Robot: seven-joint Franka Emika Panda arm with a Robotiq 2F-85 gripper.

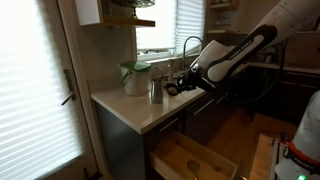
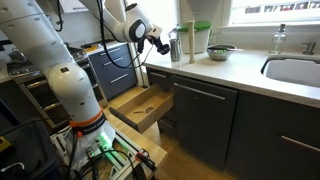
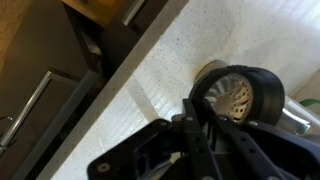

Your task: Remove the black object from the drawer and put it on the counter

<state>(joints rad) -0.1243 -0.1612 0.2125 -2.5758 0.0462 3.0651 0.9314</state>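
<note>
The black object is hanging close against the metal cup (image 1: pixel 156 91), so I should back my gripper off and take the object to the open counter (image 1: pixel 147 112) near the drawer.
My gripper (image 3: pixel 192 120) is shut on the rim of the black object (image 3: pixel 265 95), a round black ring with a pale ribbed inside. I hold it just above the pale counter (image 3: pixel 150 70), near its edge. In both exterior views the gripper (image 1: pixel 175 88) (image 2: pixel 160 46) hangs over the counter (image 1: pixel 130 108) (image 2: pixel 235 65) next to a metal cup (image 1: pixel 156 90) (image 2: pixel 175 45). The drawer (image 1: pixel 185 158) (image 2: pixel 140 105) stands pulled open below, its light wood inside showing. A corner of it also shows in the wrist view (image 3: pixel 95 8).
A white container with a green lid (image 1: pixel 135 78) (image 2: pixel 202 40) stands behind the metal cup. An arched faucet (image 1: pixel 190 45) and sink (image 2: pixel 295 70) lie further along the counter. A bowl (image 2: pixel 222 51) sits near the window. Dark cabinet fronts (image 2: pixel 205 115) run below.
</note>
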